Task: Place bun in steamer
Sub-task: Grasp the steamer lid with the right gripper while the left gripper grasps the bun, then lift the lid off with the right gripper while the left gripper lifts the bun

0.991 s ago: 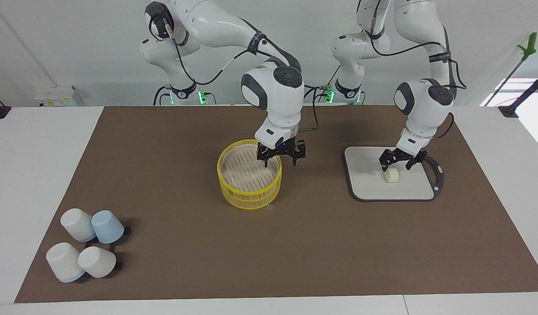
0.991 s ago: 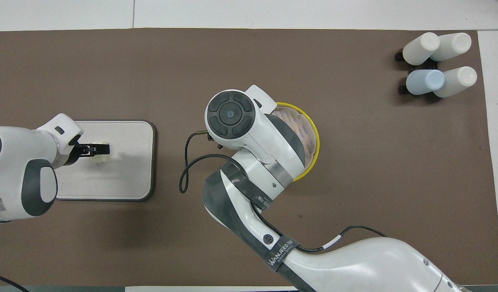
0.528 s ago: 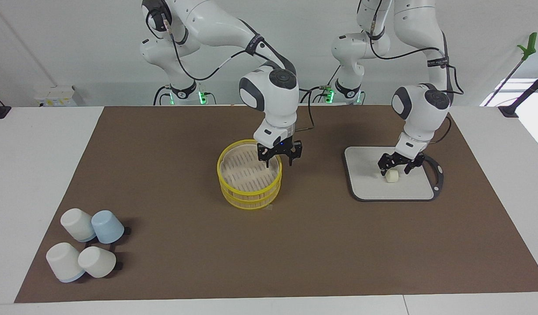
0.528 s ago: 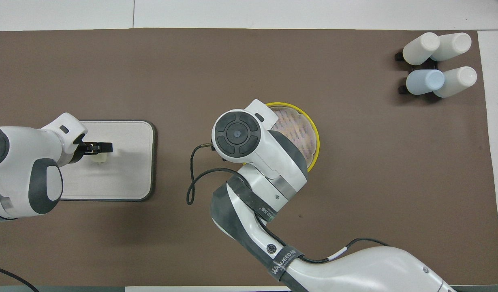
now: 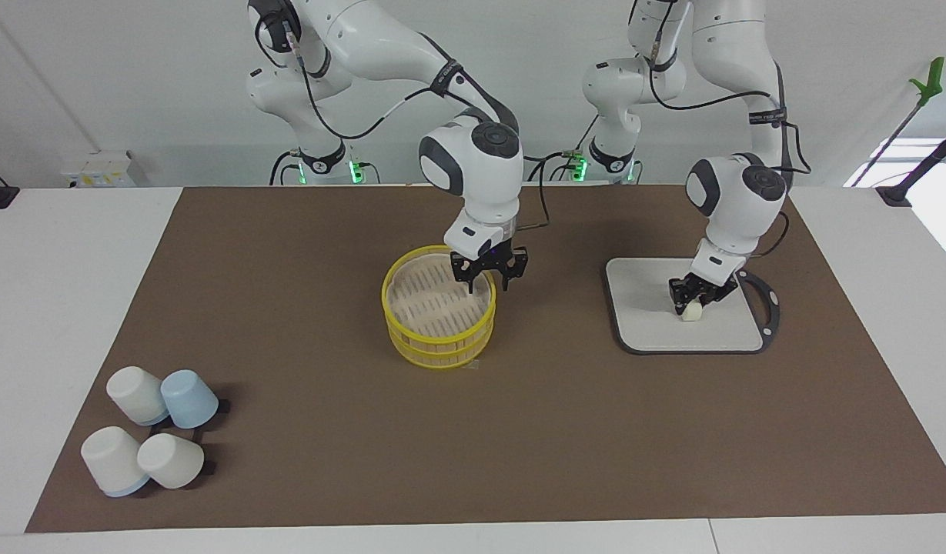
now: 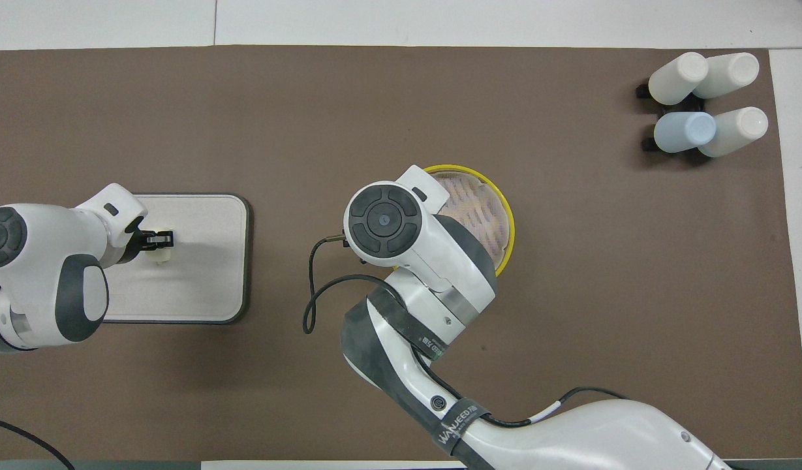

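Note:
Blurred stripes (image 6: pixel 478 207) can be seen through the pale cover inside the lid's yellow rim (image 6: pixel 509 213), so the lid will come away from the steamer's striped bottom when I lift it.
The bun (image 5: pixel 690 312) is a small cream lump lying on the grey board (image 5: pixel 648 327). My left gripper (image 5: pixel 696 298) is down on the bun with its fingers closed against the bun's sides; only the bun's lower end shows. In the overhead view the bun (image 6: pixel 160 256) peeks out under the left gripper (image 6: pixel 158 240). The yellow-rimmed steamer (image 5: pixel 411 332) stands mid-table with its lid on. My right gripper (image 5: pixel 489 279) hangs open and empty over the steamer's rim, on the side toward the robots. In the overhead view the right arm hides part of the steamer (image 6: pixel 489 209).
Several upturned white and pale blue cups (image 5: pixel 151 431) stand in a cluster at the right arm's end, far from the robots; they also show in the overhead view (image 6: pixel 704 104). The board (image 6: pixel 205 287) lies toward the left arm's end of the brown mat.
My left gripper has come down onto the bun and its fingers have narrowed around it. My right gripper has shifted slightly over the steamer's rim and stays open.

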Controlling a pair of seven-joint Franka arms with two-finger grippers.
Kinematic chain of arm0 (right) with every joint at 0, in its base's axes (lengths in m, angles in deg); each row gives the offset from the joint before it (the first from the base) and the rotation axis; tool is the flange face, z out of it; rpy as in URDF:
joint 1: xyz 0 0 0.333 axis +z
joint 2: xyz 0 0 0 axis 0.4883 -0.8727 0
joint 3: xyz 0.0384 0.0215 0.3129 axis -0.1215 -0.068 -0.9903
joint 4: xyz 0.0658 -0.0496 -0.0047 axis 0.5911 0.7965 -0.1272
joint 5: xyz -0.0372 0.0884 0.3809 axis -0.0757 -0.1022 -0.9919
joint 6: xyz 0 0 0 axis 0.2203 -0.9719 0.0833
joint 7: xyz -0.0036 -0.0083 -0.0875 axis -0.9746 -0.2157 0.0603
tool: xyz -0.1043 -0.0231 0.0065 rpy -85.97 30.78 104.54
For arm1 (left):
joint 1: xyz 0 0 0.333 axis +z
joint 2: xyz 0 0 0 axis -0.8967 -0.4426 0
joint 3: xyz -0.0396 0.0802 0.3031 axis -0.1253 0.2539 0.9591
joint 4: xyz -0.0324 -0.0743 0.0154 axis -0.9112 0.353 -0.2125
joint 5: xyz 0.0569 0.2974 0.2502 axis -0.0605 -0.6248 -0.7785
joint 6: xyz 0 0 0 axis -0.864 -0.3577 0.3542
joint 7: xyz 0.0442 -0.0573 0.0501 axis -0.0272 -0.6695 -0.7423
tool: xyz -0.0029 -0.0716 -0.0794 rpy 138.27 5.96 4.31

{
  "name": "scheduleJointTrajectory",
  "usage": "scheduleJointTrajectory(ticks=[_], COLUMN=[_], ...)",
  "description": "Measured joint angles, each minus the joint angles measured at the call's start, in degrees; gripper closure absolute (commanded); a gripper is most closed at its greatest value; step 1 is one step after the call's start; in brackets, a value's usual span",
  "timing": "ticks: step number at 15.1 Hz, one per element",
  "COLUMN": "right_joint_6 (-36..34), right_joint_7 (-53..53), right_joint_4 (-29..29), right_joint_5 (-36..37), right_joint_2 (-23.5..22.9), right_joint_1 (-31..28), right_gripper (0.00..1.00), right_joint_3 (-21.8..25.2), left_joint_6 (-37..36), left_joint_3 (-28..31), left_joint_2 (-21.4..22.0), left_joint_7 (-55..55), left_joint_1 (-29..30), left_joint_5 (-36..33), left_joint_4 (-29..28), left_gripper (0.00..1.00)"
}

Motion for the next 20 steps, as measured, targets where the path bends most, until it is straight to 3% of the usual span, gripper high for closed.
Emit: scheduleJointTrajectory(ticks=[2, 5, 8, 11, 16, 20], right_joint_6=[1.16, 1.72, 1.73, 2.37, 2.19, -8.74], right_joint_7=[0.0, 0.0, 0.0, -0.15, -0.26, -6.05], right_joint_4=[0.91, 1.66, 1.84, 1.85, 1.24, -6.94], right_joint_5=[-0.01, -0.08, -0.51, -0.9, -1.03, -1.03], right_joint_2=[0.11, 0.45, 0.81, 0.87, 0.88, 1.16], right_joint_1=[0.02, 0.02, 0.02, 0.03, -0.16, -3.22], right_gripper=[0.37, 0.69, 0.88, 0.99, 0.99, 0.99], right_joint_3=[-0.04, -0.05, -0.04, -0.13, -0.05, 0.19], left_joint_6=[0.0, -1.28, -9.07, -17.46, -27.19, -28.33], left_joint_3=[-0.01, -0.03, -0.27, -0.4, -0.71, -0.75], left_joint_2=[0.0, 0.0, 0.05, 0.22, 0.13, -0.29], left_joint_7=[0.0, -0.02, -1.02, -6.71, -17.64, -20.37], left_joint_1=[0.0, 0.0, -0.21, -3.03, -9.7, -11.97], left_joint_5=[0.0, 0.0, 0.02, 0.04, 0.04, 0.05], left_joint_4=[0.02, 0.98, 6.67, 13.77, 22.66, 23.96], left_gripper=[0.8, 0.75, 0.75, 0.76, 0.76, 0.76])
